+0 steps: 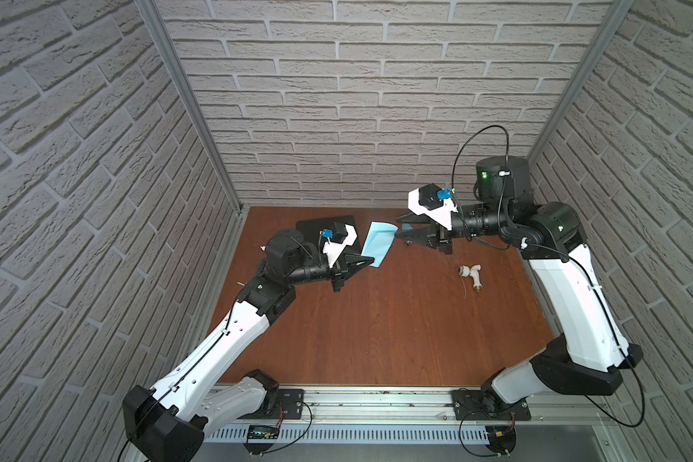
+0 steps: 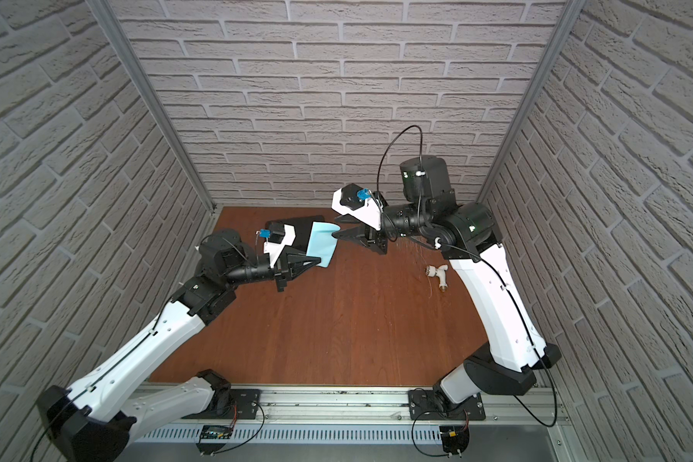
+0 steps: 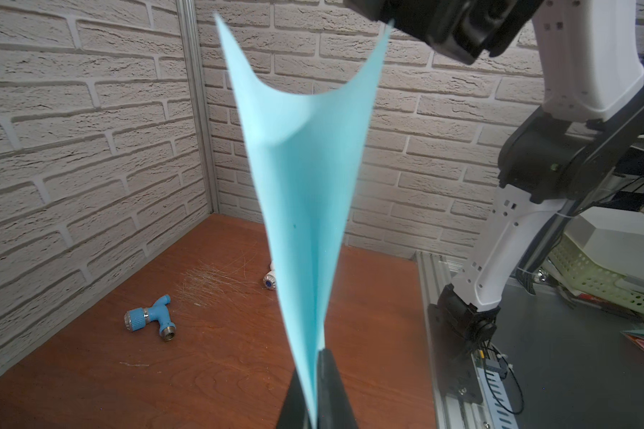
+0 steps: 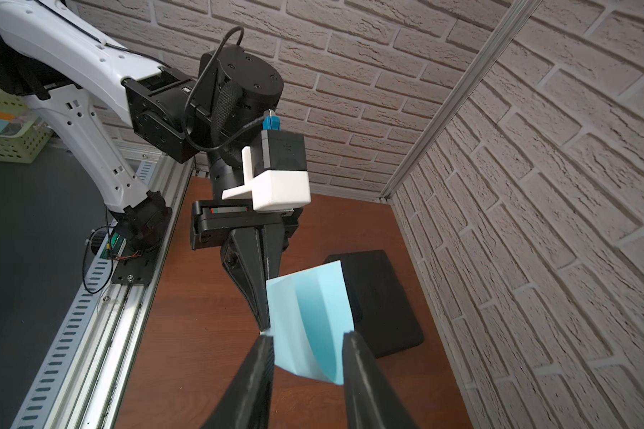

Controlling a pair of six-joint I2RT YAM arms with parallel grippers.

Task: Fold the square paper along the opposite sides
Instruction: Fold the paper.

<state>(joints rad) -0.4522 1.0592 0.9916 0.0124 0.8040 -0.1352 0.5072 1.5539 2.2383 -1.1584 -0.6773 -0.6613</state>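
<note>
Next, my right gripper reaches farther in and pinches both sides together (image 1: 386,240) to close the fold, because the paper's sides gape apart (image 3: 309,107) beyond my left gripper's hold on the corner.
The square paper (image 1: 379,244) (image 2: 321,244) is a light blue sheet held up off the table, curled into a trough. My left gripper (image 1: 371,262) (image 2: 319,261) (image 3: 318,356) is shut on the middle of one edge of the sheet (image 3: 305,185), which rises and fans out from the jaws. My right gripper (image 1: 396,227) (image 2: 335,227) (image 4: 308,338) faces it from the opposite side. Its jaws stand apart, and the far edge of the curved paper (image 4: 305,315) spans the gap between them without being pinched. The left gripper's tips (image 4: 264,327) are well apart from the right fingers, with the paper between them.
A black plastic case (image 1: 317,228) (image 4: 380,304) lies at the back left under the paper's far side. A white tap fitting (image 1: 471,274) (image 2: 439,274) lies right of centre. A blue tap fitting (image 3: 151,321) lies near the back wall. Brick walls enclose three sides.
</note>
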